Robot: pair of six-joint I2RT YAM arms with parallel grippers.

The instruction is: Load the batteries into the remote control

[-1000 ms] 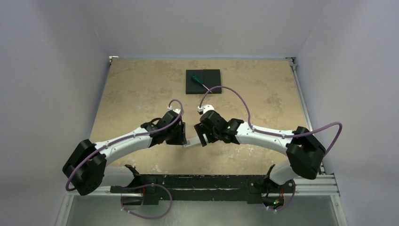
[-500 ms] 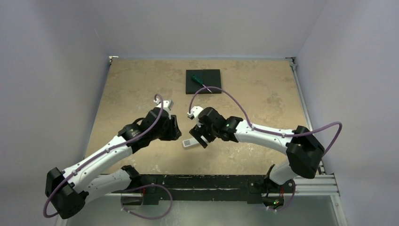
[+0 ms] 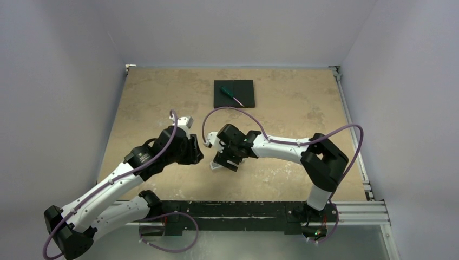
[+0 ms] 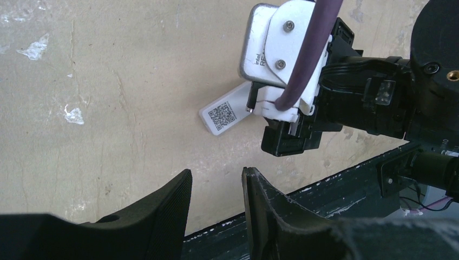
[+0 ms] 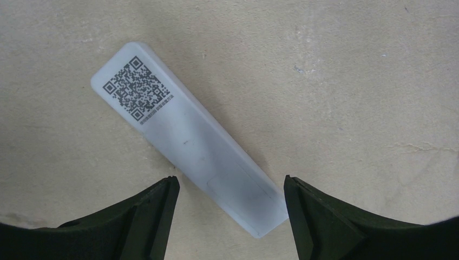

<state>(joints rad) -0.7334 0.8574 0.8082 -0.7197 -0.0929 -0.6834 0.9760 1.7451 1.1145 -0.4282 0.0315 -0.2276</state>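
Note:
Next, my right gripper sets the remote control (image 5: pixel 187 142), which slants between the gripper's fingers, straight by squeezing its cover end (image 5: pixel 241 192). Then it should offer the remote control's QR code end to my left gripper.
The remote control (image 5: pixel 189 146) lies back side up on the table, a white slim bar with a QR code at one end and its cover panel flush. My right gripper (image 5: pixel 230 181) hangs open just above it, one finger on each side of the cover end, touching nothing. From above, the remote control (image 3: pixel 216 165) peeks out from under the right gripper (image 3: pixel 226 162). My left gripper (image 3: pixel 196 153) sits a short way to the left. In its wrist view the left gripper (image 4: pixel 216 172) is open and empty, with the remote control (image 4: pixel 219 115) ahead of it. The batteries are out of view.
A black square pad (image 3: pixel 233 93) lies at the back of the table with a green-handled screwdriver (image 3: pixel 230 95) on it. The black mounting rail (image 3: pixel 233 208) runs along the near edge, close behind both grippers.
My left arm has risen, away from the remote. The right gripper has swung left and now stands over the remote, which lies flat on the table.

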